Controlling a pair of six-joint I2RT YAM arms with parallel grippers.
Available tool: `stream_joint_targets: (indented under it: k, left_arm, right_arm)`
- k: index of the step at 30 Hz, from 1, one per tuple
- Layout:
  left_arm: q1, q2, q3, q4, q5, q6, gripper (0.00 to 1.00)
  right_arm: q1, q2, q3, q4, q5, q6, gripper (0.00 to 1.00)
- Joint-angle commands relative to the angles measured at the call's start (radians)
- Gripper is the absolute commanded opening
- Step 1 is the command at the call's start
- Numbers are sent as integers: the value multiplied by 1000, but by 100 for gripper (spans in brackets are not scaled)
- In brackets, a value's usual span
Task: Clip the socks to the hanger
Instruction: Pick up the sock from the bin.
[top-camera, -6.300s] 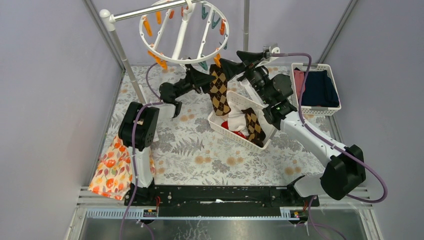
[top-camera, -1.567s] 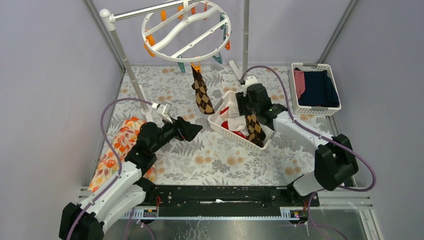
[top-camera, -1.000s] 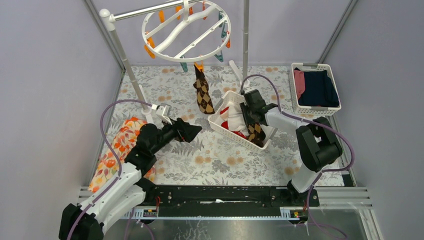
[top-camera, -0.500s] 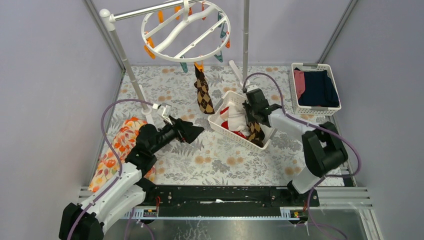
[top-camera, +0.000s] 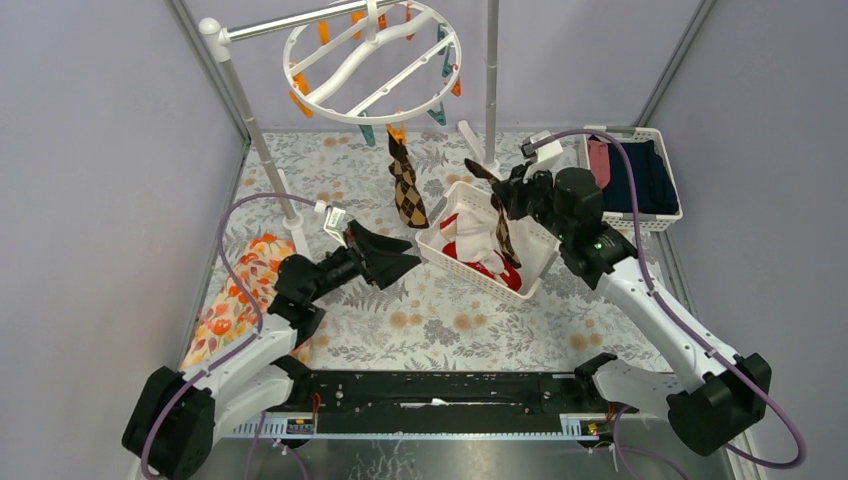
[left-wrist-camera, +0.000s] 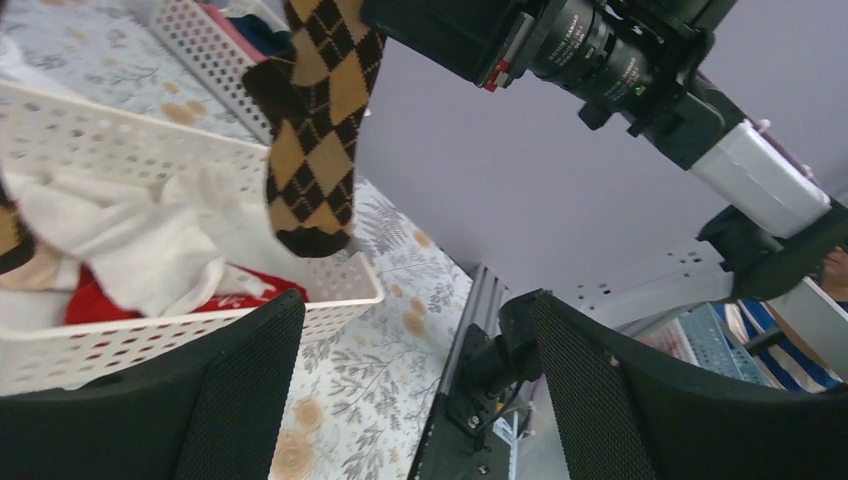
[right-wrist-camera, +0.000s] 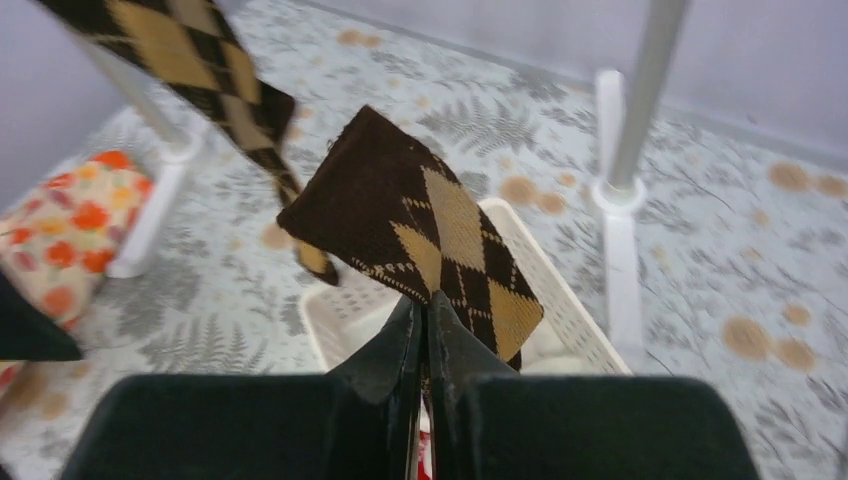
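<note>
The round white hanger (top-camera: 352, 72) is hanging by its central hook (top-camera: 371, 20), so I expect the hanger to swing around and take the dangling argyle sock with it when I turn it.
The round white hanger (top-camera: 370, 62) hangs at the back, with orange and teal pins on its rim. One brown-and-tan argyle sock (top-camera: 403, 190) (right-wrist-camera: 200, 60) dangles from an orange pin. My right gripper (top-camera: 500, 195) (right-wrist-camera: 423, 310) is shut on the second argyle sock (top-camera: 503, 235) (right-wrist-camera: 440, 240) (left-wrist-camera: 315, 130), which hangs above the white slatted basket (top-camera: 480, 282) (left-wrist-camera: 200, 300). A whitish sock (top-camera: 470, 228) (left-wrist-camera: 130, 240) and a red sock (top-camera: 505, 275) (left-wrist-camera: 100, 300) lie in that basket. My left gripper (top-camera: 405, 262) (left-wrist-camera: 410, 305) stands open and empty, just left of the basket.
A second white basket (top-camera: 660, 222) with navy and pink folded clothes stands at the back right. An orange floral cloth (top-camera: 235, 300) (right-wrist-camera: 70, 230) lies at the left. The rack's poles (top-camera: 250, 130) (top-camera: 491, 80) (right-wrist-camera: 620, 200) rise behind the sock basket.
My right gripper has shut on the argyle sock in the basket and lifted it up, the arm rising and swinging right. The left gripper has edged toward the basket, still open.
</note>
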Motion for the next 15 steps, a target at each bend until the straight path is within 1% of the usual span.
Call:
stream_joint_targets:
  k: [1, 3, 5, 8, 11, 12, 15]
  left_arm:
    - [-36, 61, 8, 290, 11, -99, 88]
    - [-42, 125, 24, 429, 10, -155, 88]
    - [-43, 173, 47, 500, 24, -165, 87]
    - [-42, 204, 43, 566, 22, -42, 86]
    - [-43, 199, 5, 754, 17, 17, 87]
    - [-43, 182, 11, 762, 26, 33, 87]
    - [-43, 103, 48, 646, 83, 158, 88]
  right_arm:
    - [2, -35, 53, 120, -267, 47, 2]
    - [1, -24, 68, 144, -384, 81, 2]
    - [3, -15, 73, 175, -478, 120, 3]
    - [2, -28, 76, 218, -585, 185, 3]
    - [1, -59, 67, 263, -675, 254, 3]
    - [3, -66, 65, 275, -702, 276, 3]
    - [3, -79, 43, 319, -784, 338, 3]
